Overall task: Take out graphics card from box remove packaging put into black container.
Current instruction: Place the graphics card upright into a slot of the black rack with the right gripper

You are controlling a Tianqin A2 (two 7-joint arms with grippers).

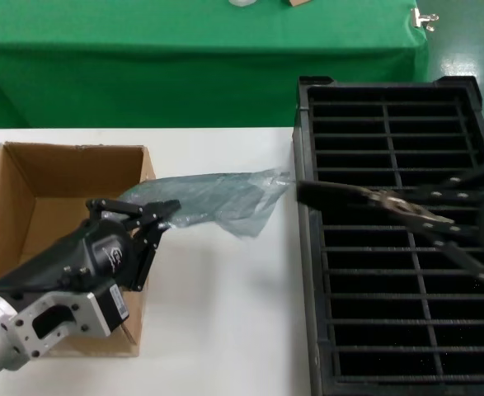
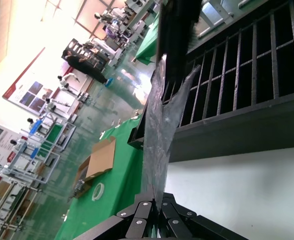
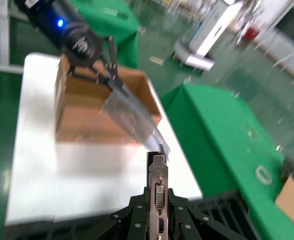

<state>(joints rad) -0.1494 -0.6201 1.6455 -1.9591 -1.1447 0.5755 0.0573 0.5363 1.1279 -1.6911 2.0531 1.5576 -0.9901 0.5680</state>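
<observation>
The graphics card is level and points at the packaging's opening (image 1: 284, 185), so next my right gripper tilts the card's loose end down over the black container's slots (image 1: 373, 283) before it lowers the card.
My left gripper (image 1: 164, 211) hangs over the brown box's (image 1: 27, 206) right wall, shut on one end of the crinkly grey-blue packaging (image 1: 217, 196). The bag stretches from those closed jaws (image 2: 157, 201) toward the black container (image 1: 390, 272). Over the container's right part my right gripper (image 1: 383, 200) is shut on the graphics card (image 1: 331, 195), a dark flat board. Its silver bracket (image 3: 158, 175) stands up between the fingers. The card's free end sits right at the packaging's (image 3: 131, 112) loose mouth; I cannot tell whether they still touch. The box's inside looks bare.
Box and container stand on a white table (image 1: 225, 313), with open surface between them. A green-clothed table (image 1: 200, 49) runs behind, carrying an open cardboard (image 2: 101, 157) box with things in it and a tape roll (image 2: 97, 191).
</observation>
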